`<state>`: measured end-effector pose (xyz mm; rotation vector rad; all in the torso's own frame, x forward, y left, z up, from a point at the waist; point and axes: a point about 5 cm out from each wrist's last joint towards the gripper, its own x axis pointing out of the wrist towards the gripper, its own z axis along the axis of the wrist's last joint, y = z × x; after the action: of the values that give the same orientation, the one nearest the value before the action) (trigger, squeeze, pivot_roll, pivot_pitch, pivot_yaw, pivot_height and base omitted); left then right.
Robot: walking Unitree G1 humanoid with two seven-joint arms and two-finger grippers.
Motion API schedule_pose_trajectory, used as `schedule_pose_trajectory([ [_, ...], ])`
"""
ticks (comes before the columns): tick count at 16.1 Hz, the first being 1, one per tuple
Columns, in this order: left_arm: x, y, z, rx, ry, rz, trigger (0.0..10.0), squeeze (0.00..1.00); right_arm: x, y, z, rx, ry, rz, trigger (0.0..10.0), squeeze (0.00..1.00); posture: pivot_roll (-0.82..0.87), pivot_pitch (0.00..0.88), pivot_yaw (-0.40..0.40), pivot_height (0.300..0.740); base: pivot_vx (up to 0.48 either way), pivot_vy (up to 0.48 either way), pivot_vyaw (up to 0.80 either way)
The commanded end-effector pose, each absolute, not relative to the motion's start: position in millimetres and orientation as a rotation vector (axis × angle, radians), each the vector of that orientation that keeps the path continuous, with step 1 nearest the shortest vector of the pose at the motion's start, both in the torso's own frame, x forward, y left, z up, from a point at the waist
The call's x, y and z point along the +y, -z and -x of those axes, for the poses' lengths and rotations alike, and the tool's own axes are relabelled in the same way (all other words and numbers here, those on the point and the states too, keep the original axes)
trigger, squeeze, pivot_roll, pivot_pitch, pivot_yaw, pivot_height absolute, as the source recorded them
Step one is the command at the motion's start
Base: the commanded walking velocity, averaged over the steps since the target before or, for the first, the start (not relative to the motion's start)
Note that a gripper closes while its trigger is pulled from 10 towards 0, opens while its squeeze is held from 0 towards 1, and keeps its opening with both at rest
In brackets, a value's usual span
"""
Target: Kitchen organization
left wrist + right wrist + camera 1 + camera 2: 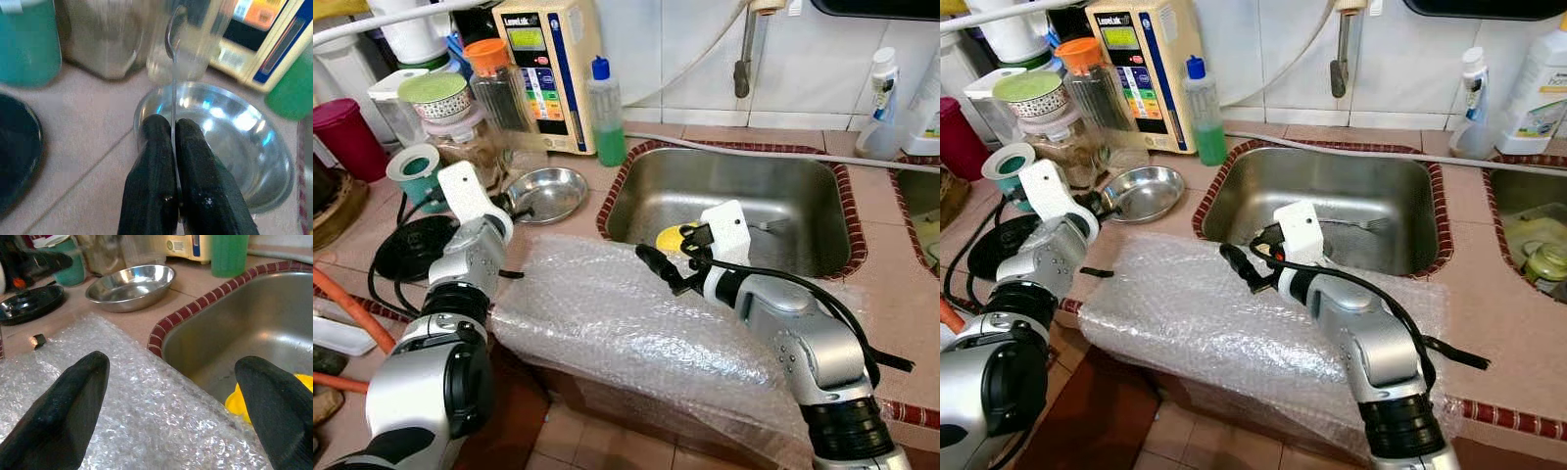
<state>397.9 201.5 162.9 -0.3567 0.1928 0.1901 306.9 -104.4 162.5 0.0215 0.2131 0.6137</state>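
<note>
A metal handle sticks out past my right gripper in the sink. I should expect more cutlery hidden behind my right gripper.
My left gripper is shut on the thin handle of a metal spoon. It holds the spoon just above the near rim of a shallow steel bowl on the counter. My right gripper is open and hovers over a sheet of bubble wrap at the near left corner of the steel sink; nothing is between its fingers. A yellow item lies in the sink just beyond that gripper. A fork rests on the sink floor.
Behind the bowl stand glass jars, a teal cup, a green soap bottle and a beige appliance. A black round lid lies on the counter to the left. A spray bottle and a second basin are on the right.
</note>
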Motion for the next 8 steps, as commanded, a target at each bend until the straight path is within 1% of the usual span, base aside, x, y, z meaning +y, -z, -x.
schedule_pose_trajectory([
  [1,205,-172,-399,0.141,-0.194,0.341,0.0,0.00,-101,-168,-309,0.194,-0.626,-0.022,10.0,0.00,0.03,0.000,0.152,0.740,0.000,0.000,0.00],
  [5,205,-172,-394,0.094,-0.173,0.313,0.0,0.00,-98,-170,-313,0.185,-0.644,-0.018,10.0,0.00,0.04,0.000,0.146,0.740,0.000,0.000,0.00],
  [6,205,-175,-394,0.072,-0.162,0.281,0.0,0.00,-98,-171,-314,0.175,-0.636,-0.024,10.0,0.00,0.05,0.000,0.150,0.740,0.000,0.000,0.00],
  [7,195,-190,-394,-0.016,-0.087,0.126,0.0,0.00,-98,-168,-315,0.168,-0.616,-0.036,10.0,0.00,0.05,0.000,0.152,0.740,0.000,0.000,0.00],
  [8,192,-191,-394,-0.017,-0.078,0.137,0.0,0.00,-98,-167,-315,0.168,-0.615,-0.037,10.0,0.00,0.06,0.000,0.154,0.740,0.000,0.000,0.00],
])
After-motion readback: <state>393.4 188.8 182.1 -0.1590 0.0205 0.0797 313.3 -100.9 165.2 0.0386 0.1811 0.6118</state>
